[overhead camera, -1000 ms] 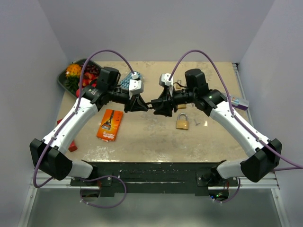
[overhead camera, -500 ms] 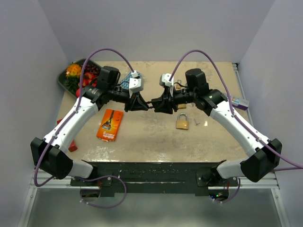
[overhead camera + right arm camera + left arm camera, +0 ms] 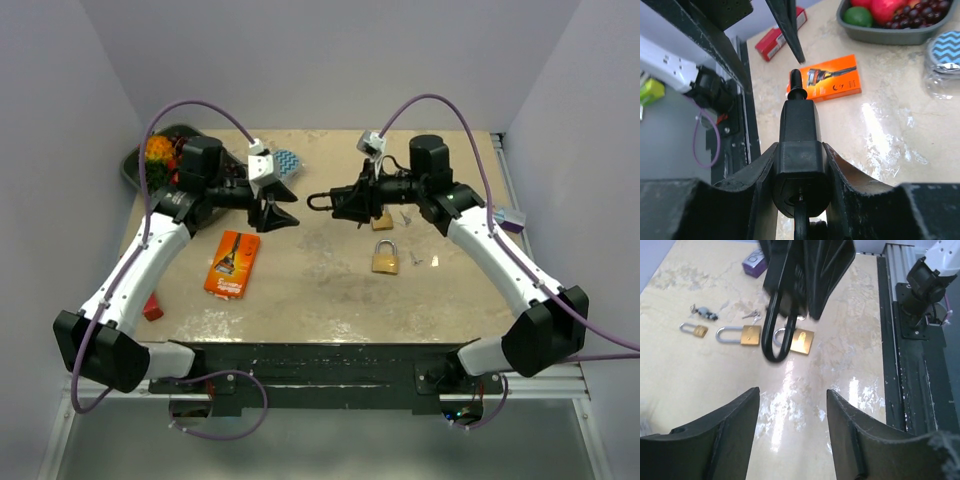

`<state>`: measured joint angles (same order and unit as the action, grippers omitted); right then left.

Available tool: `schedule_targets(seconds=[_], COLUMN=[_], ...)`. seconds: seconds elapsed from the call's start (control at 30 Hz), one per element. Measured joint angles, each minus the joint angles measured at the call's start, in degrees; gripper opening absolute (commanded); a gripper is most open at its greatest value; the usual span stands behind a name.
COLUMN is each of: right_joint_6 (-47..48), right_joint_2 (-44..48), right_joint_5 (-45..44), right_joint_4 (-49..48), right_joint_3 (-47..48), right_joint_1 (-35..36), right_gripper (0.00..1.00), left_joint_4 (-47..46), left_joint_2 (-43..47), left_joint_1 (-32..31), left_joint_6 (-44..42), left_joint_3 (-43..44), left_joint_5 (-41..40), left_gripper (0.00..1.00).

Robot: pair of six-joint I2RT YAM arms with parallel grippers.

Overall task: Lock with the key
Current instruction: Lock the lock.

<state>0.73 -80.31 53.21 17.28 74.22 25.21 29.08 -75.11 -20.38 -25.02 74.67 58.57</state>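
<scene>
The robot's left gripper should take the shackle [image 3: 311, 202] before the key turns, because the right gripper is closed around the padlock's body [image 3: 800, 150] with the key behind it.
A black padlock [image 3: 800, 150] is clamped by its body between the fingers of my right gripper [image 3: 800, 152], which is shut on it. Its black shackle [image 3: 318, 200] points left, toward the left arm. A dark key [image 3: 800, 222] sticks out of the keyhole at the lock's near end. My left gripper [image 3: 283, 213] hangs open a short way left of the shackle, with nothing between its fingers. In the left wrist view the shackle loop [image 3: 775, 335] hangs ahead of the open left gripper [image 3: 792, 400], apart from it.
Brass padlocks [image 3: 386, 258] [image 3: 382, 221] and loose keys [image 3: 414, 260] lie on the table under the right arm. An orange razor box [image 3: 232, 263] lies front left. A fruit tray [image 3: 150, 170] and a blue chevron packet [image 3: 288, 160] sit at the back left.
My left gripper has opened, let go of the shackle and drawn back to the left. The right gripper has shifted slightly right and back with the black padlock.
</scene>
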Motion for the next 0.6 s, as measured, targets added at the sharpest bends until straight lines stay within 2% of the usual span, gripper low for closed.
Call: schedule_targets(seconds=[0.1,0.2,0.4,0.6], right_joint_6=[-4.31,-8.50,-14.99,-16.68], right_joint_2=[-0.26,-0.26,-0.26,-0.22], right_joint_5=[1.46,3.21,7.26,8.09], right_joint_4=[-3.58,-8.09,-14.91,-16.72], right_joint_3=[-0.07,-0.39,-0.90,-0.90], right_joint_1=[-2.29,-3.15,-2.34,-1.09], right_gripper=[0.00,0.00,0.00,0.00], left_joint_4=[1.22,-1.46,-20.57,-36.63], left_joint_2=[-0.35,-0.28,1.73,1.75], left_joint_1=[4.76,6.23,6.01,5.99], left_joint_6=[0.44,4.20,22.80,37.35], left_joint_3=[0.00,-0.83,-9.66,-11.58], left_joint_5=[2.69,5.03,7.08,8.98], left_gripper=[0.60,0.59,0.57,0.49])
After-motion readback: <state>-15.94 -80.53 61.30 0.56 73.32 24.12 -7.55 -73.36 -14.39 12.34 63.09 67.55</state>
